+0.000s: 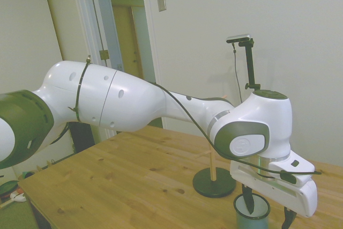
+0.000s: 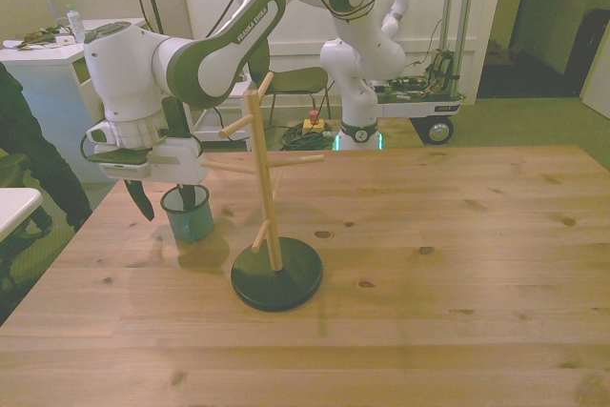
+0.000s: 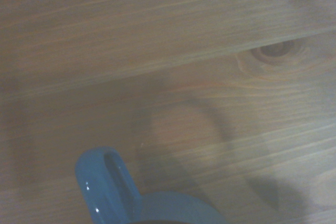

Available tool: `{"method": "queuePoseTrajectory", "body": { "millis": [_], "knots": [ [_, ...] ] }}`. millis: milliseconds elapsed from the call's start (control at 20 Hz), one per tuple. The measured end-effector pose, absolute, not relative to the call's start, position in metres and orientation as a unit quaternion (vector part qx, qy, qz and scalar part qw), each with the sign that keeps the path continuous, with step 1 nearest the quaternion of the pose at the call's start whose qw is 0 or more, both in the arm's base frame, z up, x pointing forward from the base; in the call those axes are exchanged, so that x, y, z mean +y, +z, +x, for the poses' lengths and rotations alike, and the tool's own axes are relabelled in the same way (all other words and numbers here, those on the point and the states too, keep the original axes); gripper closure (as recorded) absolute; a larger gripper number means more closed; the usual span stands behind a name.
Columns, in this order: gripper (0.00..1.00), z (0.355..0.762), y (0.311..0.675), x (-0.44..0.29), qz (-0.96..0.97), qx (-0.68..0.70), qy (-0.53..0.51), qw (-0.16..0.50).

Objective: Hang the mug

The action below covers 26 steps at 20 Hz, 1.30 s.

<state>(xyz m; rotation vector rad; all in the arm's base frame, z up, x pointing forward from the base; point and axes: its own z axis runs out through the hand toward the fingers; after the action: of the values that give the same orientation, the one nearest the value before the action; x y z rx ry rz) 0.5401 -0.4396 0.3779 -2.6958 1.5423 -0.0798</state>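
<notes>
The blue handle [image 3: 106,184] sticks out in a loop from the mug's side [image 1: 252,214]. The mug will tip so that its opening points sideways when I lower the handle onto a wooden peg.
The blue-teal mug [image 2: 191,221] stands upright on the wooden table [image 2: 429,235], toward the front view's left, close beside the peg stand [image 2: 265,178]. My gripper [image 2: 165,199] hangs over the mug and is open. One finger reaches down inside the mug; the other hangs outside its wall, on the side away from the stand. The side view shows the same: the mug [image 1: 252,219] sits at the bottom edge under my gripper [image 1: 269,210]. In the wrist view only the mug's blue handle [image 3: 105,187] and part of its rim show.
The peg stand's round black base [image 2: 276,278] rests about a mug's width from the mug; its wooden pegs point out at several heights. A person in dark clothes [image 2: 29,159] stands off the front view's left edge, by a white cabinet [image 2: 38,64].
</notes>
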Motion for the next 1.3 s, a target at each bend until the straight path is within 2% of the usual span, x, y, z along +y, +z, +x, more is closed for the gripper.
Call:
{"method": "queuePoseTrajectory", "body": {
  "millis": [1300],
  "knots": [
    [1.0, 0.542, 0.379, -0.419, -0.873, 0.486, -0.04, 0.015]
  ]
}}
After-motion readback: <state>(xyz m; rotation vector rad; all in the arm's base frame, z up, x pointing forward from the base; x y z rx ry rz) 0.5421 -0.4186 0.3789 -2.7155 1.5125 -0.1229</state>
